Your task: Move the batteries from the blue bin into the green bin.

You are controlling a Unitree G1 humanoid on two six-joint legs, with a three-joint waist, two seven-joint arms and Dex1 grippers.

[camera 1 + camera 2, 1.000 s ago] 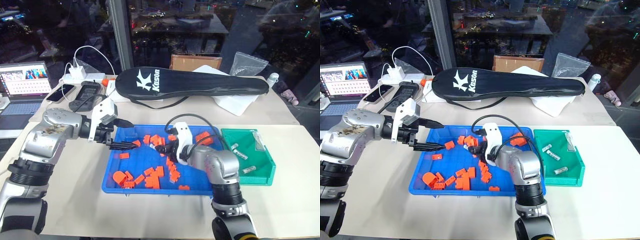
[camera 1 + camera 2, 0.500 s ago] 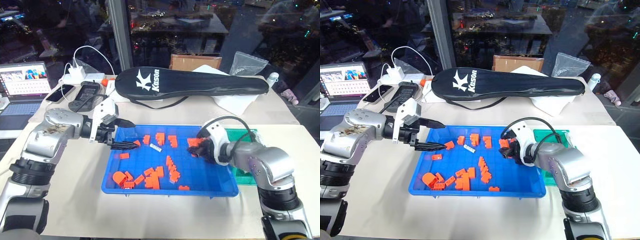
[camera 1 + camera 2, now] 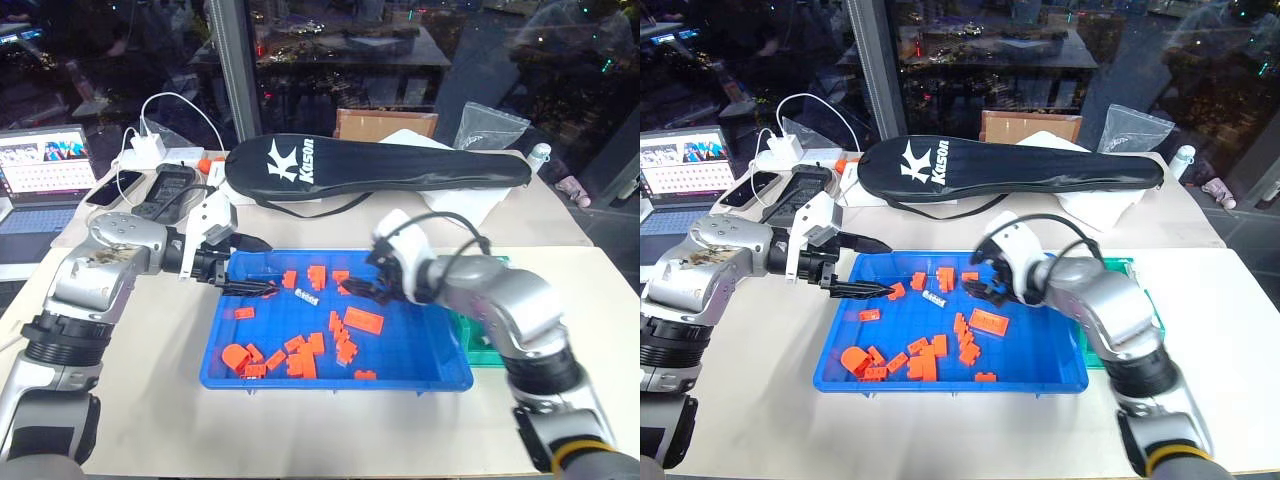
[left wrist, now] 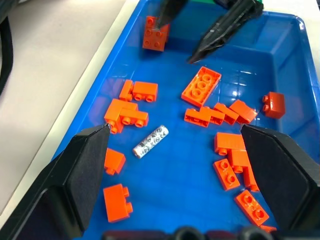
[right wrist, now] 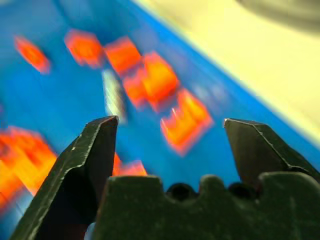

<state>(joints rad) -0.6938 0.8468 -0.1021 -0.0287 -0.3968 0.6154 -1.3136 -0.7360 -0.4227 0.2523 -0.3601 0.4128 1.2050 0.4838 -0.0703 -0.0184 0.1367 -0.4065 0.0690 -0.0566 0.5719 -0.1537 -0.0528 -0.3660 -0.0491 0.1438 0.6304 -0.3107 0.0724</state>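
Observation:
The silver battery (image 3: 307, 297) is clear of the orange blocks and lies lengthwise along my right gripper's open fingers. I go on reaching until they are around the battery's sides (image 5: 114, 97).
The blue tray (image 3: 225, 375) lies in the middle of the table. One silver battery (image 3: 309, 298) lies in its far half among orange blocks (image 3: 300, 355). My left gripper (image 3: 258, 268) hangs open over the tray's far left corner, and the battery (image 4: 150, 141) lies between and beyond its fingers. My right gripper (image 3: 352, 290) is open and empty over the tray's middle, pointing left, just right of the battery (image 5: 114, 95). The green bin (image 3: 478, 345) stands against the blue tray's right end, mostly hidden behind my right arm.
A black racket cover (image 3: 380, 165) lies across the table behind the blue tray. At the far left are a laptop (image 3: 40, 170), phones (image 3: 165, 190) and a charger with cables. A large flat orange plate (image 3: 362, 320) lies in the blue tray under my right gripper.
My right gripper swung from the tray's middle to its right part, then back left over the middle, and now stands open. The left gripper has kept still.

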